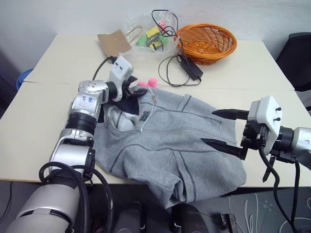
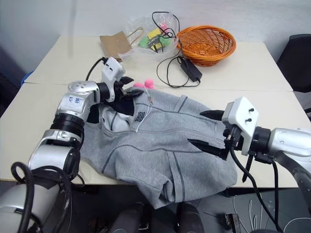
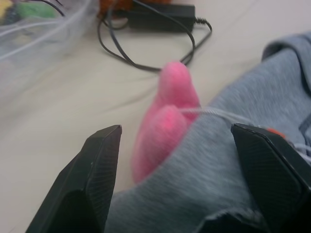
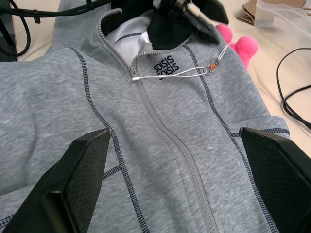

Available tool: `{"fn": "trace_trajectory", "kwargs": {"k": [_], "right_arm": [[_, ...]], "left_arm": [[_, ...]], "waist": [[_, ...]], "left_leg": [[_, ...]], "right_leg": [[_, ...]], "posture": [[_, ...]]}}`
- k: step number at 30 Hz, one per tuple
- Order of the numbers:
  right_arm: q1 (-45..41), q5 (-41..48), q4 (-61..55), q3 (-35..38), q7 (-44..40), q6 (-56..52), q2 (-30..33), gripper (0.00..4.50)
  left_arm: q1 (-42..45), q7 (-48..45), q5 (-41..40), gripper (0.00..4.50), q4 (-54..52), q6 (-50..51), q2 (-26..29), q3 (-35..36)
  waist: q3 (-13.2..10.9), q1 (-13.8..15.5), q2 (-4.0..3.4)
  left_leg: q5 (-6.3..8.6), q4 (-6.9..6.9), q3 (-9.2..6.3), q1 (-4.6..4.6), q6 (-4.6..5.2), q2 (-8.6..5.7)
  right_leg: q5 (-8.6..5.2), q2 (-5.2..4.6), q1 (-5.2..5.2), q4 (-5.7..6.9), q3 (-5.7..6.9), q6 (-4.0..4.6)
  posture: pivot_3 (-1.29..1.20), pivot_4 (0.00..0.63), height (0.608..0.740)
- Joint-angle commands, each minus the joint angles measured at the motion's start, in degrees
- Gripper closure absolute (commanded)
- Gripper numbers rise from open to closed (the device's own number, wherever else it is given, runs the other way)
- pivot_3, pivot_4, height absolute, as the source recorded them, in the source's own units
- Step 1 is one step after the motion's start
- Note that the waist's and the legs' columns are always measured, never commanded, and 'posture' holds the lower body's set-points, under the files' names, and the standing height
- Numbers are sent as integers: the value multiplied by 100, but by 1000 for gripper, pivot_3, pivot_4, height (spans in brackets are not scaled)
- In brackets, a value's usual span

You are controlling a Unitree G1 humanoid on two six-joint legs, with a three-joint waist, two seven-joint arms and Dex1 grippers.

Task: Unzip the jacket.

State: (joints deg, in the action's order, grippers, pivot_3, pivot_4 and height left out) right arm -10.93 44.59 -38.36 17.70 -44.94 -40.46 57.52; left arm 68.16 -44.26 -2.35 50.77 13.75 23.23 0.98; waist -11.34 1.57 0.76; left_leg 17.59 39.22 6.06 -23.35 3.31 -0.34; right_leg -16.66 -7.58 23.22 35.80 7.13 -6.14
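Note:
The pink soft thing (image 1: 152, 83) on the slider's cord sits behind the jacket's edge. Next, my left gripper puts it down along the zip (image 1: 175, 129) for my right gripper.
The grey jacket (image 1: 170, 141) lies spread on the table (image 1: 39, 121), collar to the back left, hem to the right and near side hanging over the front edge. Its zip (image 4: 170, 141) is shut up to the slider (image 4: 134, 77), below the collar's small black print. A white cord (image 4: 175, 73) runs from the slider to a small orange ring. My left gripper (image 1: 133, 90) is at the collar, open, with grey fleece low between its fingers (image 3: 97, 179). My right gripper (image 1: 218, 128) hovers open over the jacket's right side, fingers (image 4: 73, 184) wide apart and holding nothing.
A pink soft thing (image 1: 148, 82) lies just behind the collar. Further back are a black power adapter with its cable (image 1: 190, 68), an orange basket (image 1: 206, 42), a clear bag of small items (image 1: 150, 34) and a brown paper bag (image 1: 114, 42). A black chair (image 1: 296, 58) stands at the right.

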Motion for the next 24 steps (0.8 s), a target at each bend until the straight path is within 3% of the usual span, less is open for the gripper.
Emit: {"fn": "trace_trajectory", "kwargs": {"k": [1, 9, 14, 24], "right_arm": [[3, 18, -224, 96, 70, 12, 2, 61], [11, -6, -260, 95, 135, 20, 20, 61], [75, 1, -299, 162, 150, 19, 26, 61], [113, -27, -330, 115, 166, 63, 9, 61]], "left_arm": [[528, 123, -239, 862, 301, -278, 25, 300], [1016, 202, -3, 862, 1349, -788, -144, 156], [981, -94, 44, 862, 1455, -872, -137, 87], [990, 495, 295, 862, 1790, -1102, -265, -33]], "waist": [[0, 3, 0], [0, 1, 0], [0, -6, 1], [0, 1, 1]], "left_leg": [[0, 0, -1, -1, 0, 0], [0, 0, 3, 1, 0, -2], [0, 0, 4, -1, 0, -2], [0, 0, 3, -1, 0, -2]], "right_leg": [[0, 0, 0, 0, 1, 0], [0, 1, 0, 0, 0, 0], [0, 3, 2, 0, 0, 0], [0, 2, 2, 0, -1, -1]], "posture": [[0, 150, 740], [0, 150, 740], [0, 150, 740], [0, 150, 740]]}}
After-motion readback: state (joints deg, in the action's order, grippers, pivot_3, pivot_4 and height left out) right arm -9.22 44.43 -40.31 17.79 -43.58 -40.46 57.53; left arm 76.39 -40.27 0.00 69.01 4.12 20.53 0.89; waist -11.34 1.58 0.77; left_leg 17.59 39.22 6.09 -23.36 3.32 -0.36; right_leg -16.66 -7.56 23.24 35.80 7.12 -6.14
